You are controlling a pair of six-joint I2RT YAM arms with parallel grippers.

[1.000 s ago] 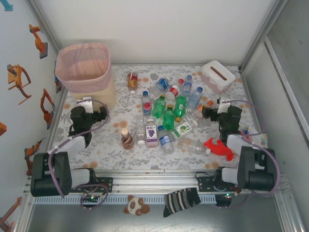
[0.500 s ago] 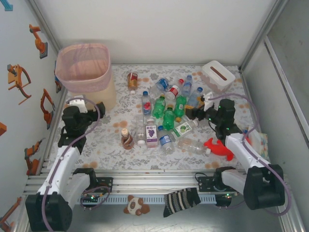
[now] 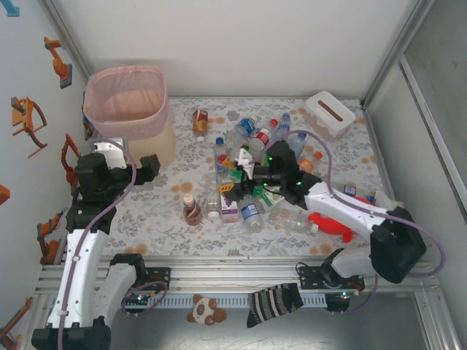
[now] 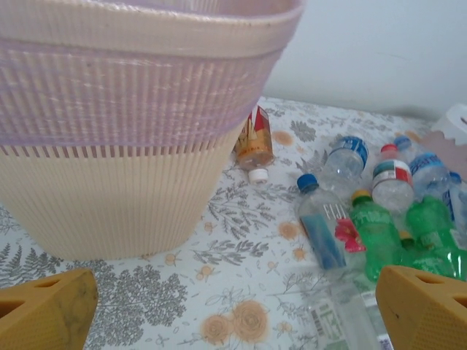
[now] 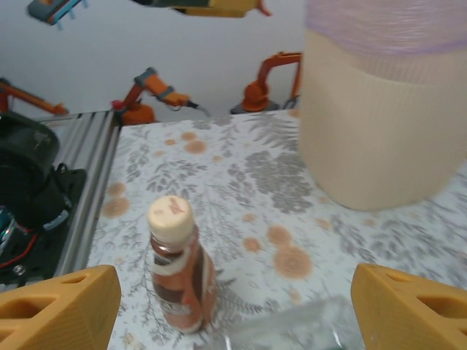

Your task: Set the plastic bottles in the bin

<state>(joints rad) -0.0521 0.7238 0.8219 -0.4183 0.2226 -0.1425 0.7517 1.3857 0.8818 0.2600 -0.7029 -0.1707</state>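
Observation:
I see the brown bottle upright with the way to it open. My empty right gripper should keep moving toward it and close around the bottle.
The plastic bottles lie in a heap at the middle of the flowered table. A brown one stands upright to its left, and a small brownish one lies near the bin, cream with a pink liner. My right gripper reaches left over the heap, open. In the right wrist view its gripper frames the brown bottle, with a clear bottle low between the fingers, not gripped. My left gripper hangs open beside the bin, its gripper empty, with a blue-capped bottle ahead.
A white tissue box stands at the back right. A red toy figure lies right of the heap. Orange toy arms hang on the left wall. The metal rail runs along the near edge.
My right arm has stretched left across the heap, its jaws narrowing somewhat. My left arm has risen and swung left, its jaws still wide.

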